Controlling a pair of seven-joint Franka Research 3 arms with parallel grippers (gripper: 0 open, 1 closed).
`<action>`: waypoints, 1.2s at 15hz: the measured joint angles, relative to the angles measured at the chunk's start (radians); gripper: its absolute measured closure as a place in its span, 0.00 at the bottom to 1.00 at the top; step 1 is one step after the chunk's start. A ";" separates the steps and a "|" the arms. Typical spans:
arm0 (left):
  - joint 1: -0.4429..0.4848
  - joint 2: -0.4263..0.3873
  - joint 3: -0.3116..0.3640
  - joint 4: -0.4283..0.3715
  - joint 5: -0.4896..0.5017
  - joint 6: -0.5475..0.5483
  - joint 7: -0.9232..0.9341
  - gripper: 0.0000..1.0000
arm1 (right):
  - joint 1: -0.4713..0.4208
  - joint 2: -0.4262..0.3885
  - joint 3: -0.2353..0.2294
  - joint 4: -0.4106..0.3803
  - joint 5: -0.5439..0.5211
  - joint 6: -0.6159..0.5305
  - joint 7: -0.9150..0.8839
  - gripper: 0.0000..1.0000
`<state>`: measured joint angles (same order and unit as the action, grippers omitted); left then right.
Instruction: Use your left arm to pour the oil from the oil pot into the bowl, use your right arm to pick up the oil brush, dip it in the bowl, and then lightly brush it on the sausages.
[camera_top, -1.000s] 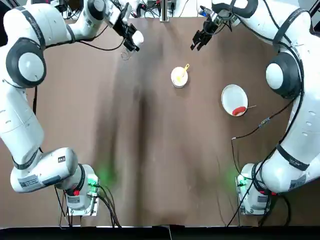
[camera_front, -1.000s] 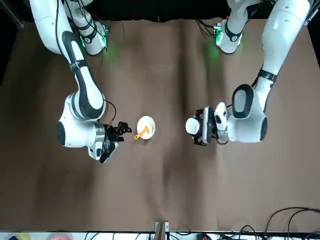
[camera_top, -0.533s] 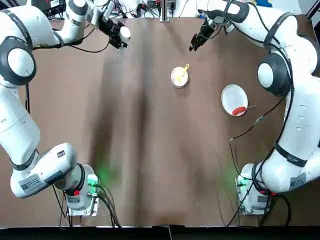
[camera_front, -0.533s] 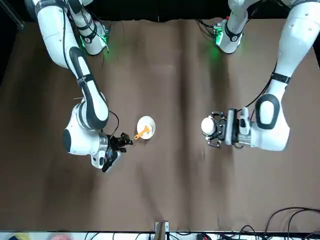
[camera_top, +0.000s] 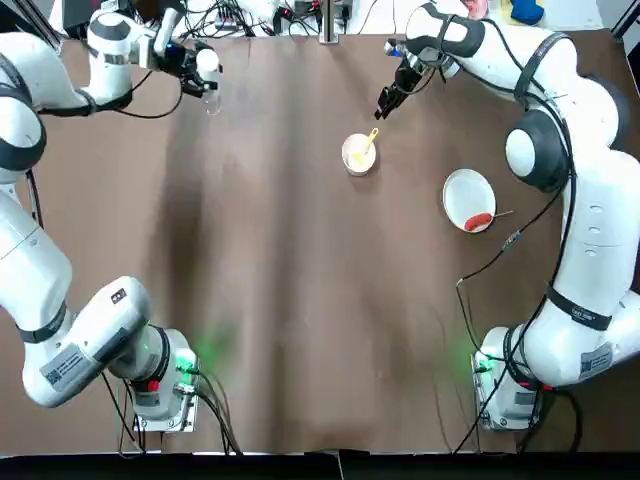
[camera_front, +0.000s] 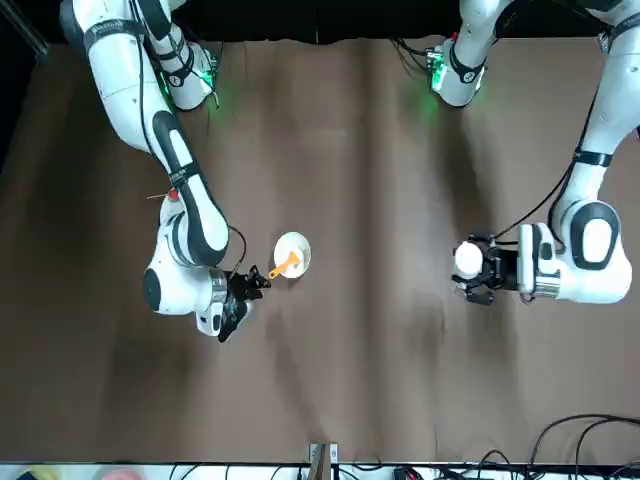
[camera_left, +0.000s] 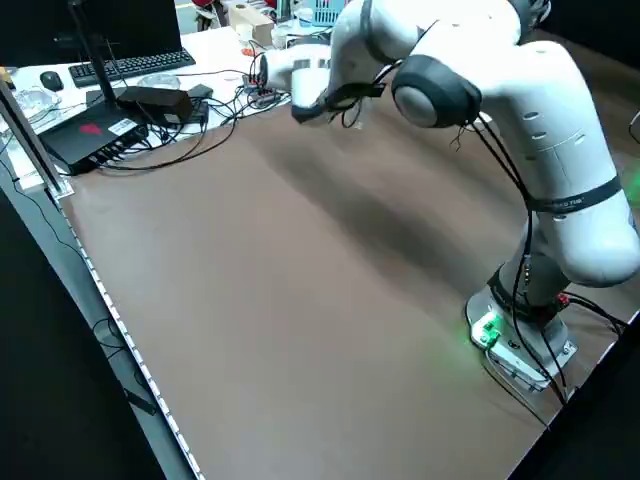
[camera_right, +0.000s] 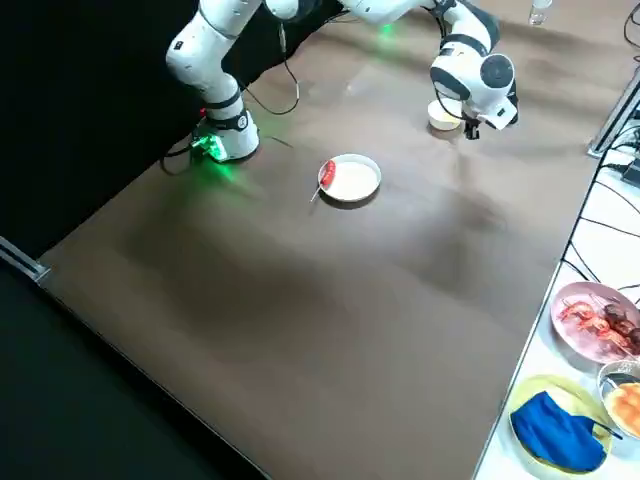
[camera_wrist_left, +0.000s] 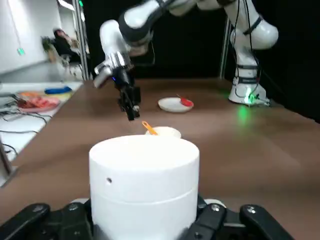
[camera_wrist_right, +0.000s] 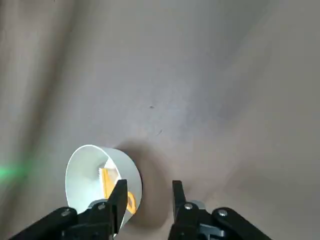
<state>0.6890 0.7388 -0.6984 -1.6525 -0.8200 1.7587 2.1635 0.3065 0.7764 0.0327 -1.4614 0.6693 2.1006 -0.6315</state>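
The oil brush (camera_front: 286, 264) only leans across the white bowl's open rim (camera_front: 278, 268), so it will come away at once when the robot lifts it, and the bowl will stay standing.
My left gripper (camera_top: 200, 72) is at the table's far left corner, shut on the oil pot (camera_top: 208, 64). The pot's white cap (camera_wrist_left: 144, 180) fills the left wrist view and also shows in the front view (camera_front: 466, 260). The white bowl (camera_top: 358, 154) stands mid-table toward the far edge, with the orange-handled oil brush (camera_top: 369, 140) leaning in it. My right gripper (camera_top: 385, 103) hovers just beyond the bowl (camera_wrist_right: 95, 172), open, with nothing between its fingers. The red sausage (camera_top: 479, 220) lies on the white plate (camera_top: 466, 190) to the bowl's right.
Green-lit arm bases (camera_top: 160, 385) stand at the near edge. Beyond the table's far edge, toward the right, lie plates of food (camera_right: 598, 318) and a blue cloth (camera_right: 558, 432). Cables and a keyboard (camera_left: 130, 62) lie past the far edge.
My left gripper has carried the oil pot leftward, away from the bowl toward the far left corner. The right gripper has drifted a little closer to the bowl.
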 joint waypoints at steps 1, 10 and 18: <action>0.030 0.015 0.001 0.000 -0.013 -0.017 0.019 0.45 | 0.005 0.003 0.000 0.000 0.000 -0.002 0.000 0.56; 0.225 0.054 0.081 0.025 -0.022 -0.190 0.153 0.45 | 0.028 0.014 0.001 0.000 0.000 -0.056 0.000 0.67; 0.274 0.085 0.176 0.048 -0.027 -0.239 0.209 0.45 | 0.034 0.029 0.001 0.000 0.000 -0.058 0.000 0.76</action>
<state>0.9628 0.8235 -0.5227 -1.6044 -0.8475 1.5198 2.3730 0.3404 0.8054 0.0336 -1.4614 0.6694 2.0428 -0.6314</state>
